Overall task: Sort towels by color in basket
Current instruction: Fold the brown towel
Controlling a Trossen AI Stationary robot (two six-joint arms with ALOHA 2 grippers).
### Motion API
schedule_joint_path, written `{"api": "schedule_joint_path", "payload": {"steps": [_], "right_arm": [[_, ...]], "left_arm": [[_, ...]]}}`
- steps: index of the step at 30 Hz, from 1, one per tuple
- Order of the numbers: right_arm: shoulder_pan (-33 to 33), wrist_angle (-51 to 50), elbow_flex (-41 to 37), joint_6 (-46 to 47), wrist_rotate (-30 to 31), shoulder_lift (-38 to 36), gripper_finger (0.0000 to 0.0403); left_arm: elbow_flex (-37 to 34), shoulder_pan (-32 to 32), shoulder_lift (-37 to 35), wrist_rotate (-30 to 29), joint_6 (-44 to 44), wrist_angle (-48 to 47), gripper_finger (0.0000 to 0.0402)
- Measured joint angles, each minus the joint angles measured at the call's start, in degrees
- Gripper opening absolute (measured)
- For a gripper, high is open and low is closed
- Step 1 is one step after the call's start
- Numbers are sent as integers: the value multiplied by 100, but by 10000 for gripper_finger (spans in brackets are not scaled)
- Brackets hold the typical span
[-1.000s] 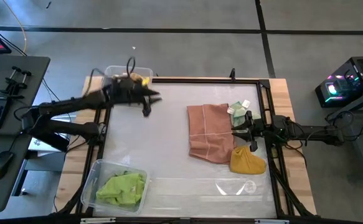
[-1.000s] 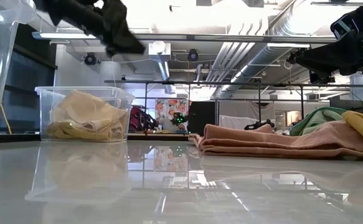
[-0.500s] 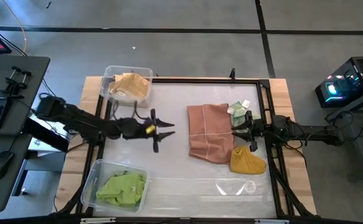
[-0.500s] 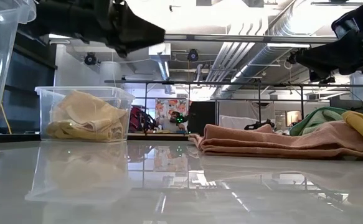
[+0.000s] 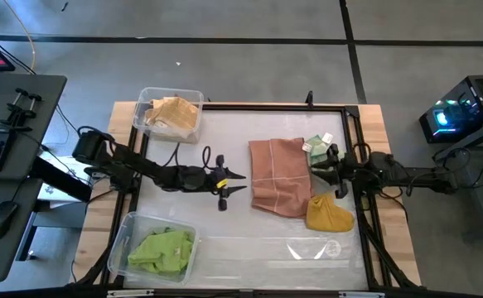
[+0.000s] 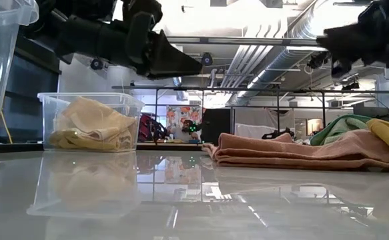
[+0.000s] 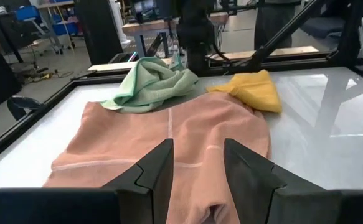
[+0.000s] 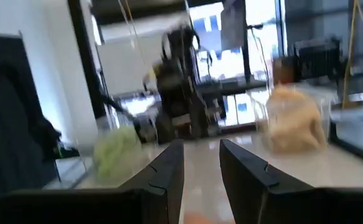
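Observation:
The pink towel (image 5: 279, 177) is thin and spread out with soft creases (image 5: 291, 154), so it will bunch up into a fold and hang down on both sides when the robot lifts it.
A dusty pink towel (image 5: 276, 175) lies flat right of the table's middle. A sage green towel (image 5: 315, 147) is bunched at its far right corner and a mustard towel (image 5: 329, 213) at its near right corner. My left gripper (image 5: 234, 184) is open and hovers just left of the pink towel (image 7: 169, 140), pointing at it. In the left wrist view the sage towel (image 7: 153, 81) and mustard towel (image 7: 253, 90) lie beyond. My right gripper (image 5: 316, 171) is open, above the pink towel's right edge. It touches nothing.
A clear bin (image 5: 147, 98) at the far left corner holds a tan-yellow towel (image 5: 175, 112). Another bin (image 5: 123, 240) at the near left corner holds a lime green towel (image 5: 161, 250). Bare tabletop lies between the bins and the pink towel. A black frame (image 5: 274, 107) borders the table.
My left arm has swung away from the far left bin, toward the near edge and then rightward across the table. Its open gripper now points at the pink towel's left edge. My right gripper has shifted slightly over the pink towel's right edge. No towel has moved.

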Motion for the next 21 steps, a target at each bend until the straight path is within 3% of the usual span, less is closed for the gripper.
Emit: {"api": "schedule_joint_path", "payload": {"steps": [4, 9, 16, 21], "right_arm": [[159, 870, 0, 275, -111, 244, 98], [545, 1229, 0, 658, -45, 927, 98], [849, 2046, -2, 1083, 1277, 2340, 98], [833, 2864, 16, 650, 1538, 3372, 99]], "left_arm": [[2, 2, 23, 1, 4, -4, 126], [4, 2, 21, 1, 83, 57, 126], [7, 2, 21, 1, 52, 40, 126], [7, 11, 21, 1, 142, -6, 126]]}}
